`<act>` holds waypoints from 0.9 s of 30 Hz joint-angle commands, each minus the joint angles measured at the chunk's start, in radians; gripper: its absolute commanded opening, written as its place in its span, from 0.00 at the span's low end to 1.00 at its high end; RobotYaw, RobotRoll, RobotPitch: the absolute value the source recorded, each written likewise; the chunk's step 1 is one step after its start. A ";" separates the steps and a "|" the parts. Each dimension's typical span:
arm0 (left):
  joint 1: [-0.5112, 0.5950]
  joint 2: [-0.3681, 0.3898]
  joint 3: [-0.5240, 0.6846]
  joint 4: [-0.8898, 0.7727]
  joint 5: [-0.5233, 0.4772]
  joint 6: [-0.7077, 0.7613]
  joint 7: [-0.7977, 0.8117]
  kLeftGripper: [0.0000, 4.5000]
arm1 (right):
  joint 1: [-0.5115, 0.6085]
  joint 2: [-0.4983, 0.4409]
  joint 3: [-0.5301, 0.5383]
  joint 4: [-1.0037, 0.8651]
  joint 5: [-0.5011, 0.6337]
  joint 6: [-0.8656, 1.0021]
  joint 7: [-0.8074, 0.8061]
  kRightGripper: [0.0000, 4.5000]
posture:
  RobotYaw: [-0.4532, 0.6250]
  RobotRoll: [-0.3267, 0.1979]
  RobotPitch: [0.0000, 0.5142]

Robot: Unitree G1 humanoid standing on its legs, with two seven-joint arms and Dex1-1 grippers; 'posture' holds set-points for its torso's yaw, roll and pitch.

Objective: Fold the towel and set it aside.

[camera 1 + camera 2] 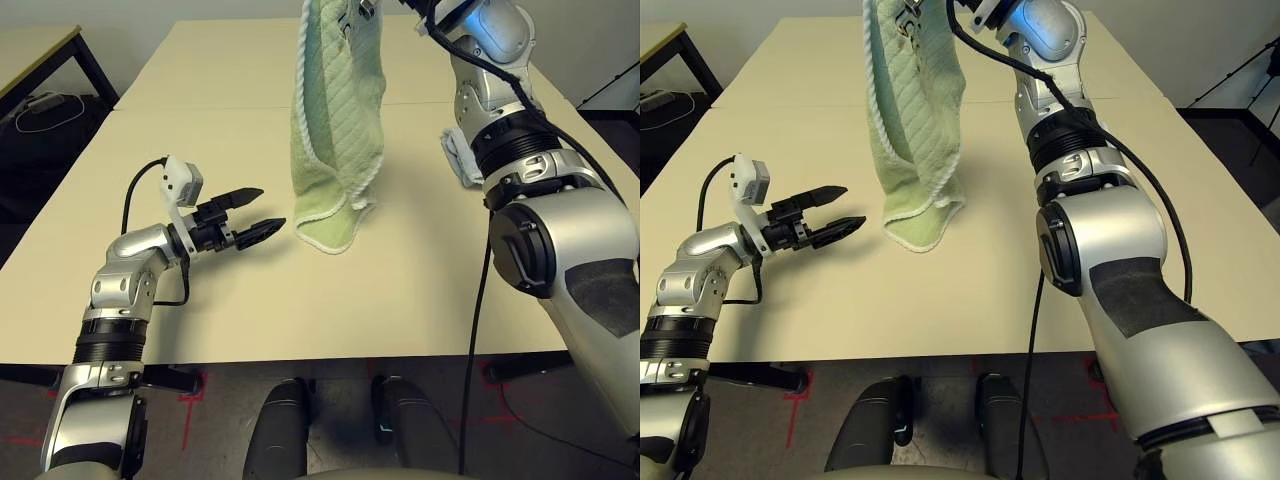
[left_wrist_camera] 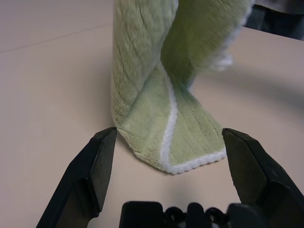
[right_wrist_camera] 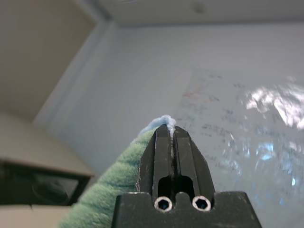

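Observation:
The towel's lower end (image 1: pixel 337 212) rests bunched on the tabletop, so next my right gripper raises the towel higher while my left gripper moves in to its bottom corner (image 1: pixel 331 243).
The light green towel (image 1: pixel 338 120) hangs straight down over the middle of the table, its white-edged lower end (image 2: pixel 171 137) bunched and resting on the tabletop. High above, my right gripper (image 3: pixel 171 135) is shut on the towel's top edge, fingers pressed together on the cloth. My left gripper (image 1: pixel 258 212) stands open just above the table, a short way left of the towel's lower end. In the left wrist view its fingers (image 2: pixel 92 168) frame the towel's folded bottom corner without touching it.
The beige table (image 1: pixel 200 140) has a seam running across its far part. A pale blue folded cloth (image 1: pixel 460 155) lies on the table behind my right forearm. A dark-legged desk (image 1: pixel 40 60) stands off to the far left.

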 commanded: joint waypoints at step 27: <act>-0.159 -0.099 -0.016 -0.060 -0.006 0.135 0.182 1.00 | 0.166 0.070 0.005 -0.264 0.142 0.346 0.184 0.00 | 0.55 0.62 0.23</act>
